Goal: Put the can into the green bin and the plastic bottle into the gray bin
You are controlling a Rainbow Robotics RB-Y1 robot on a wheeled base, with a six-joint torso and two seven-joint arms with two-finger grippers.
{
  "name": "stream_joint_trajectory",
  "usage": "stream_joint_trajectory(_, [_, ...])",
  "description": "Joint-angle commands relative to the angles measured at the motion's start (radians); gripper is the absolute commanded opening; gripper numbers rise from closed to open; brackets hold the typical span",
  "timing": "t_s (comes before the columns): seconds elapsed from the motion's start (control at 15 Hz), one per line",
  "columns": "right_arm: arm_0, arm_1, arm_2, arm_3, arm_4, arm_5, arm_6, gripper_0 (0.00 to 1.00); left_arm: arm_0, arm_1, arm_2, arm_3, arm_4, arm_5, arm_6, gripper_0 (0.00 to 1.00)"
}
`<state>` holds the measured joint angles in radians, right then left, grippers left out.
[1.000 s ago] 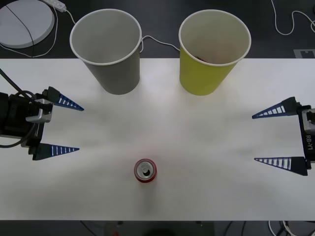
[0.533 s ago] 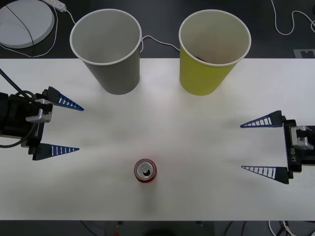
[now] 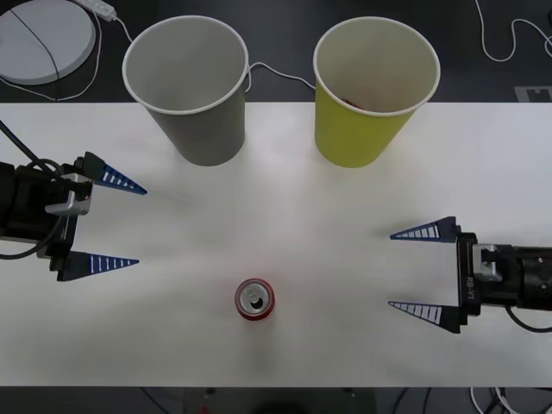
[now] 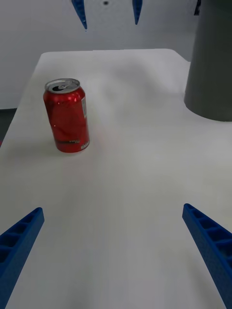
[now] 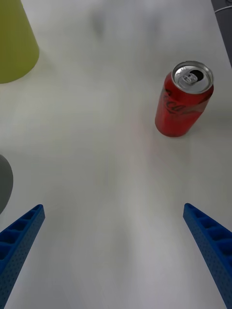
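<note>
My gripper should expect another can lying in the green bin (image 3: pixel 360 134) when it carries the can over, because a dark red sliver (image 3: pixel 351 103) shows inside.
The red can (image 3: pixel 255 298) stands upright near the table's front edge, seen closer as the can (image 4: pixel 66 116) and the can (image 5: pixel 183 99). At the back stand the gray bin (image 3: pixel 188 95) on the left and the green bin (image 3: pixel 373 95) on the right, both upright. My right gripper (image 3: pixel 391 269) is open, low over the table to the can's right, with a wide gap between them. My left gripper (image 3: pixel 139 226) is open at the table's left side, apart from the can. The plastic bottle is out of view.
A white round disc (image 3: pixel 39 39) and cables (image 3: pixel 517 43) lie on the dark floor behind the white table (image 3: pixel 285 198). The gray bin (image 4: pixel 212 63) rises beside the right gripper's path. A small dark shape shows inside the green bin, just past its near rim.
My right gripper has moved left across the table toward the can, staying open. The left arm, the can and both bins have not moved.
</note>
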<state>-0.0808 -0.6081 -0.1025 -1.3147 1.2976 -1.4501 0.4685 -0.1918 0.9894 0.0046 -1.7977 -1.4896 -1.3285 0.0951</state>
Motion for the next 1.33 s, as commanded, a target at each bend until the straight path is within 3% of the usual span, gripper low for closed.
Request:
stream_joint_trajectory(0.07, [-0.054,0.021,0.087,0.138,-0.069,0.013,0.096,1.00,0.000,0.000,0.000,0.000,0.000,0.000,0.000,1.00])
stream_joint_trajectory(0.33, [-0.109,0.047,0.214,0.281,-0.176,0.054,0.225,1.00,0.000,0.000,0.000,0.000,0.000,0.000,0.000,1.00])
stream_joint_trajectory(0.8, [-0.125,0.099,0.391,0.292,-0.279,0.166,0.271,1.00,0.000,0.000,0.000,0.000,0.000,0.000,0.000,1.00])
stream_joint_trajectory(1.33, [-0.149,0.151,0.521,0.292,-0.313,0.264,0.317,1.00,0.000,0.000,0.000,0.000,0.000,0.000,0.000,1.00])
